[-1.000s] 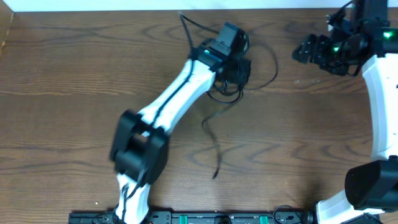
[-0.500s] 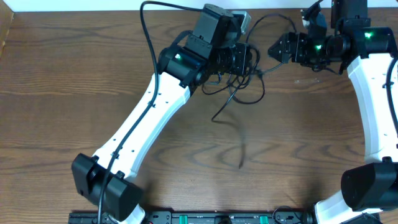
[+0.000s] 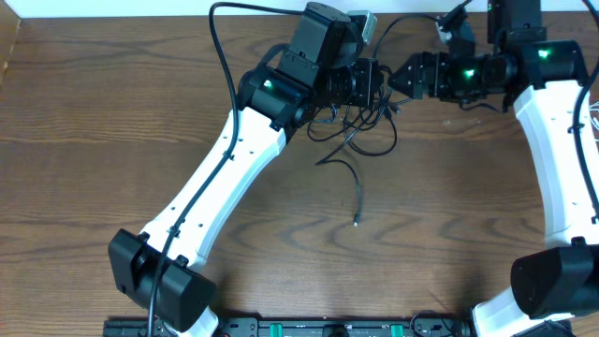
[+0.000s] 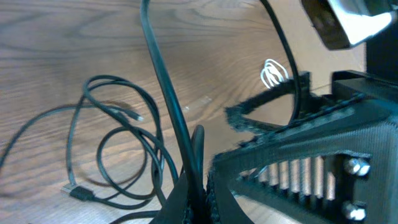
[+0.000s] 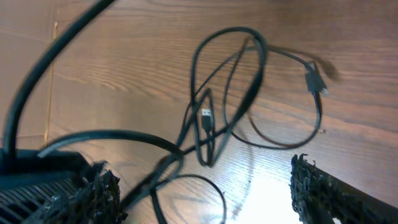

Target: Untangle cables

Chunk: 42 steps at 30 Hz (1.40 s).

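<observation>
The loops hang bunched and crossed [image 3: 361, 123] under my left gripper, so my right gripper should move back while my left gripper puts them down on the wood [image 3: 412, 136] before gripping again.
The cables [image 3: 360, 126] are thin black cords hanging in a loose clump near the table's far edge. One tail trails down to a plug end [image 3: 357, 222]. My left gripper [image 3: 371, 84] is shut on a black strand [image 4: 166, 99] at the top of the clump, and its loops [image 4: 118, 152] droop onto the wood below. My right gripper [image 3: 397, 77] stands open just right of the clump, facing it. In the right wrist view the loops [image 5: 221, 118] lie ahead of the wide-apart fingers [image 5: 93, 193], and one strand runs between them. A small white coil [image 4: 273, 73] lies farther off.
A thick black arm wire [image 3: 220, 65] arcs over the left arm [image 3: 220, 178]. The table's far edge [image 3: 140, 19] runs just behind both grippers. The right arm [image 3: 557, 150] fills the right side.
My right gripper has moved left, close up to the clump. The left arm shifted over the second, keeping its hold, and the trailing cable tail has swung and drawn in.
</observation>
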Motion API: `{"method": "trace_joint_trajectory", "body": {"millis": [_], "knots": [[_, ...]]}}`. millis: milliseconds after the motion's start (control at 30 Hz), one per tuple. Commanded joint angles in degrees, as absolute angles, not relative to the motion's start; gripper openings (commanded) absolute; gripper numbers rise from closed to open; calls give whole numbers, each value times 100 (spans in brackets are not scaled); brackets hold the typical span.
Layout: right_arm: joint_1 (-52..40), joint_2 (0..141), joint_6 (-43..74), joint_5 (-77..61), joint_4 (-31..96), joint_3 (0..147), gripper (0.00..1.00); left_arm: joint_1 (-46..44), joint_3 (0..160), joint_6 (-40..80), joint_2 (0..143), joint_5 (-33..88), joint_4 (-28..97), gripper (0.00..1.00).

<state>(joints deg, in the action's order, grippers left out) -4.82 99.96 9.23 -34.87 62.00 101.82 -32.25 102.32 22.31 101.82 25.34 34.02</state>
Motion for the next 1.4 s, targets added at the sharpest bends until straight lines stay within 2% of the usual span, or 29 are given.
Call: {"method": "trace_joint_trajectory", "body": {"millis": [0,233,367,700,800,1067,1367], "knots": [[-646,10068,808,-3507,6104,10143,86,-3188,10278,2349,10180,3017,3328,8],[-792,10287,1026,-2871,5994,10145,84,-3168,10278,2611,10173,3835,3210,8],[-744,10510,1026,-2554,6007,10143,78,-3074,10278,2602,10110,3903,3212,8],[89,10490,1157,-1944,6064,10145,76,-2381,10278,2547,10051,3896,3522,8],[436,10490,1282,-1743,6114,10145,74,-2171,10278,2510,10051,3653,3669,8],[1074,10490,1330,-1619,6309,10145,72,-1857,10278,2012,10053,1903,4104,8],[1039,10490,1323,-1769,6346,10145,77,-2191,10245,1905,10189,1894,4359,8]]}}
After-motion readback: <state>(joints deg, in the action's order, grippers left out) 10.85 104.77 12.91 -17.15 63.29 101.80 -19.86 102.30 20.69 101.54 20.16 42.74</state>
